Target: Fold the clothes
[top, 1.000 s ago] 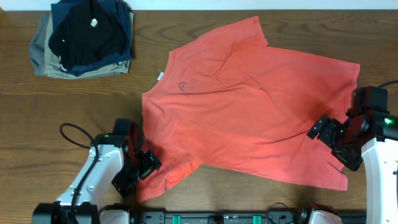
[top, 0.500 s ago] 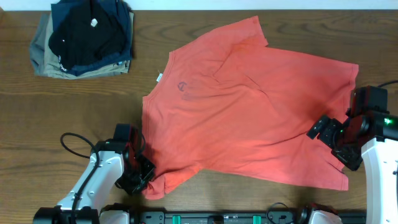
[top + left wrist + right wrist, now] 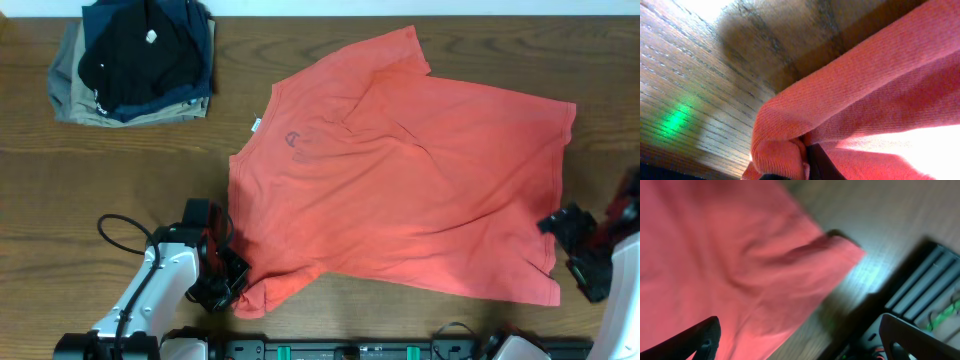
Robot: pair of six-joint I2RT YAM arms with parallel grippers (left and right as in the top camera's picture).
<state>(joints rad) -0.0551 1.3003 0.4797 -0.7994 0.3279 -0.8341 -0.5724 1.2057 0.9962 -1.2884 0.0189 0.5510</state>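
Observation:
My right gripper should pinch the loose front corner (image 3: 550,296) before both grippers lift the T-shirt's front edge, because my left gripper is holding only one front corner of the T-shirt (image 3: 254,299).
The coral-red T-shirt, the clothes (image 3: 400,170), lies spread flat across the middle of the table. My left gripper (image 3: 230,288) is at the shirt's front left corner and is shut on the cloth. In the left wrist view a bunched fold of the red knit (image 3: 785,150) is pinched at my left gripper (image 3: 807,165). My right gripper (image 3: 577,252) stands open just right of the shirt's front right corner, touching nothing. In the right wrist view that corner (image 3: 765,255) lies ahead of my right gripper (image 3: 802,347), whose fingers are wide apart.
A stack of folded black, navy and khaki garments (image 3: 135,60) sits at the back left. A black rail (image 3: 350,350) runs along the table's front edge and shows beside the shirt corner as the rail (image 3: 925,280). The left arm's cable (image 3: 112,225) loops out to its left.
My left gripper slid onto the shirt's front left corner and shut on it, bunching the cloth. My right gripper moved right and toward the front edge, off the shirt.

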